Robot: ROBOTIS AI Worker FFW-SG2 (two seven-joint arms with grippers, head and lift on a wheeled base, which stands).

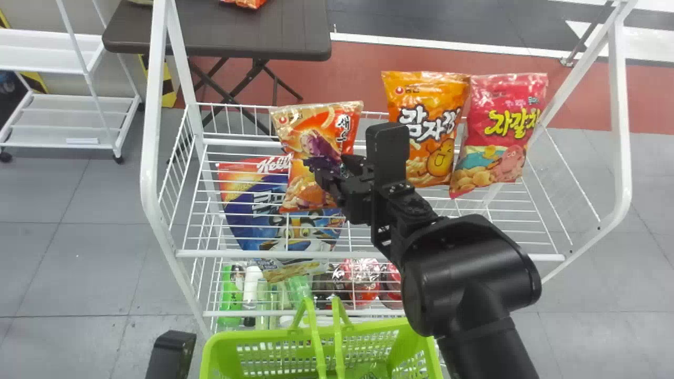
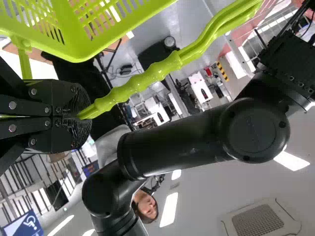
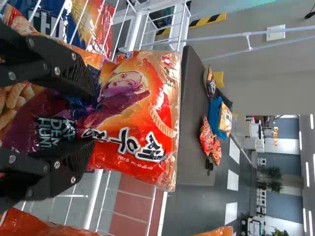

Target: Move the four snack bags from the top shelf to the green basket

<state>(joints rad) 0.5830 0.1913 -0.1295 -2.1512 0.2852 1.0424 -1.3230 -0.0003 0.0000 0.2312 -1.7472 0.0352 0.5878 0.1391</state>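
Note:
The orange-red snack bag (image 1: pixel 317 157) will gather into a pinched waist when I carry it to the basket, since creased film (image 3: pixel 82 105) shows between my right gripper's fingers.
In the head view my right gripper (image 1: pixel 337 168) is at the front of the orange-red snack bag (image 1: pixel 308 197), left of centre. In the right wrist view my right gripper (image 3: pixel 81 118) is part open, its fingers closing on the face of that bag (image 3: pixel 133 113). An orange bag (image 1: pixel 437 147) and a pink bag (image 1: pixel 500 126) stand to the right on the top shelf (image 1: pixel 368 255). A blue bag (image 1: pixel 247 216) lies behind and below the orange-red one. The green basket (image 1: pixel 421 345) is in front; its handle (image 2: pixel 142 78) is gripped by my left gripper (image 2: pixel 81 115), parked near the head view's bottom left.
White posts (image 1: pixel 152 158) frame the rack at both sides. Bottles and packaged goods (image 1: pixel 360 279) sit on the lower shelf behind the basket. A dark table (image 1: pixel 221 31) holding other snacks is beyond the rack, and a white cart (image 1: pixel 68 116) stands at the far left.

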